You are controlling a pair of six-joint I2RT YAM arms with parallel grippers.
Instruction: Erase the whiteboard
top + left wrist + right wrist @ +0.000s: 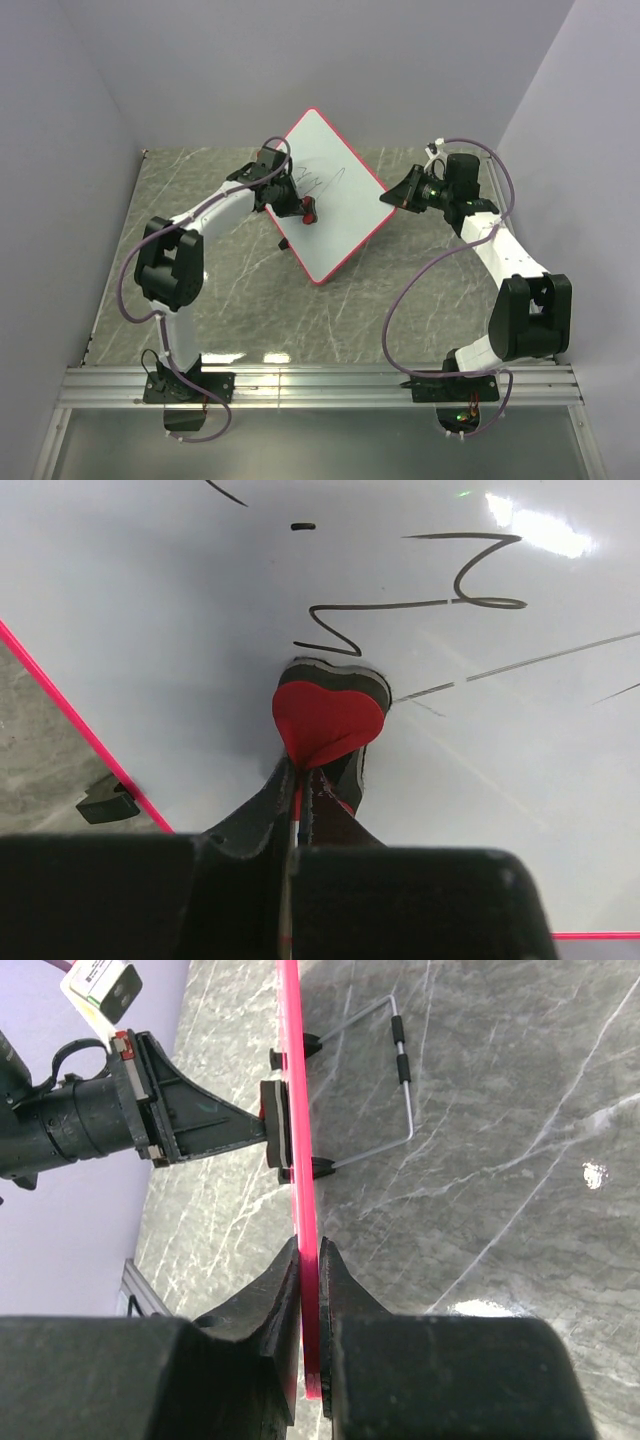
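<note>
The eraser is below the black scribbles and clean whiteboard [318, 250] lies past it, so I should wipe the eraser back up across the zigzag lines [309, 182] with my left gripper.
The whiteboard [340, 235], white with a thin red rim, stands tilted at the table's middle, one corner pointing away. Black scribbles [320, 178] mark its upper part and show as zigzag lines [430, 600] in the left wrist view. My left gripper [298, 207] is shut on the small red-and-black eraser [330, 718], which presses flat against the board [150, 610] just below the scribbles. My right gripper [390, 197] is shut on the board's right edge; its fingers [285, 1280] clamp the red rim [298, 1110], seen edge-on. The eraser [272, 1130] touches the board's front face.
Grey marble tabletop [240, 300] lies all around the board. A bent wire stand [400, 1090] juts from the board's back, above the table. Lilac walls close the left, back and right. A metal rail [320, 385] runs along the near edge by the arm bases.
</note>
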